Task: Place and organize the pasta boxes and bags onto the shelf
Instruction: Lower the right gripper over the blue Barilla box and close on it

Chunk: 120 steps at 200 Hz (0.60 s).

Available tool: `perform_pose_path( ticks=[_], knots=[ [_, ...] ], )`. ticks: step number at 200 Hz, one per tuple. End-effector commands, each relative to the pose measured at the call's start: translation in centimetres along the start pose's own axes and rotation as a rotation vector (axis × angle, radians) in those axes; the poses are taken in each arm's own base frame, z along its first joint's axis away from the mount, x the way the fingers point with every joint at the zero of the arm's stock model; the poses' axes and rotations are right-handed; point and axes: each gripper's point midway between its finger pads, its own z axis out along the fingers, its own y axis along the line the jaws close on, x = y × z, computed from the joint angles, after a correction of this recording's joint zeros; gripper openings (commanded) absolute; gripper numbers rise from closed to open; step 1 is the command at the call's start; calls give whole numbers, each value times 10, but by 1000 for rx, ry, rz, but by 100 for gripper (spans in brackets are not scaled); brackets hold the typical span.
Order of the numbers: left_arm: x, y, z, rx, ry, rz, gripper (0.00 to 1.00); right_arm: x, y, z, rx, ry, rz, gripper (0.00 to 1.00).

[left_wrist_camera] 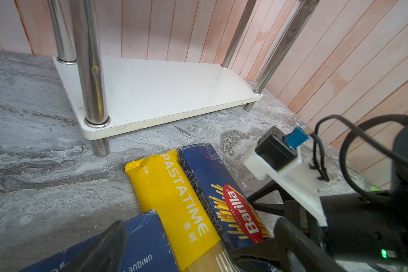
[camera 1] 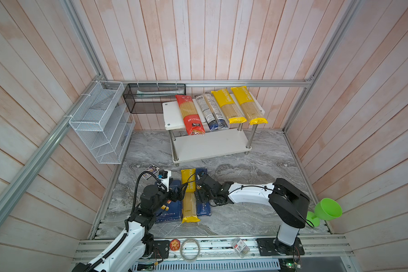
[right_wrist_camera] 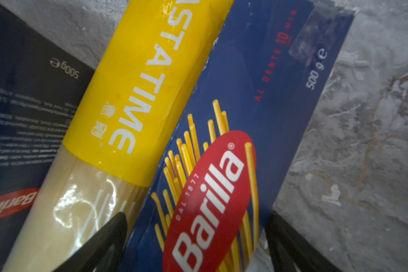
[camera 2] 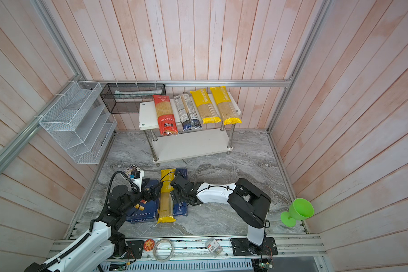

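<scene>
I should use my right gripper to pull the box (camera 1: 204,210) clear of the yellow bag before it closes on the box and lifts it, because the spaghetti box lies tight (camera 1: 196,209) against the bag.
The shelf (camera 1: 212,143) (camera 2: 191,143) (left_wrist_camera: 163,94) stands at the back. Its top board carries a red bag (camera 1: 190,115), a dark blue and clear bag (camera 1: 211,111) and two yellow bags (camera 1: 229,107) (camera 1: 249,106); the lower board is bare. On the table lie the wide rigatoni box (camera 1: 169,212) (left_wrist_camera: 141,247), a yellow bag (camera 1: 189,197) (right_wrist_camera: 137,94) and the narrow spaghetti box (camera 1: 203,207) (right_wrist_camera: 257,94), side by side. My right gripper (camera 1: 199,184) (right_wrist_camera: 196,215) is open, one finger on each side of the spaghetti box. My left gripper (camera 1: 177,193) (left_wrist_camera: 199,226) hangs open over the rigatoni box's edge and the yellow bag.
A white wire rack (camera 1: 101,122) hangs on the left wall beside a black mesh basket (camera 1: 153,96). Picture cards (camera 1: 151,170) lie near the left arm. A green cup (camera 1: 325,210) sits at the right edge. A tape roll (camera 1: 190,249) and a small clip box (camera 1: 240,247) rest on the front rail.
</scene>
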Motion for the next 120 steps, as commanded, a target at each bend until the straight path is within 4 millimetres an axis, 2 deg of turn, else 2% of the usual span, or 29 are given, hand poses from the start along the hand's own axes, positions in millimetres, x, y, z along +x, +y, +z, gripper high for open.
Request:
perform_pose_path(
  ticks=[1, 46, 73, 83, 94, 120],
  knots=[
    [-2, -5, 1, 24, -4, 16, 100, 5, -8, 4, 44, 30, -17, 91],
    [-2, -5, 1, 26, -4, 15, 100, 20, -28, -10, 83, 27, -9, 91],
    [-2, -4, 1, 21, -7, 15, 100, 36, -58, -17, 184, 72, -51, 91],
    [-2, -5, 1, 24, -7, 15, 100, 36, -66, -22, 197, 77, -59, 91],
    [-2, -4, 1, 23, -6, 15, 100, 32, -62, -29, 159, 64, -79, 91],
    [-2, -4, 1, 21, -5, 16, 100, 14, -30, -52, -37, -20, -110, 92]
  ],
)
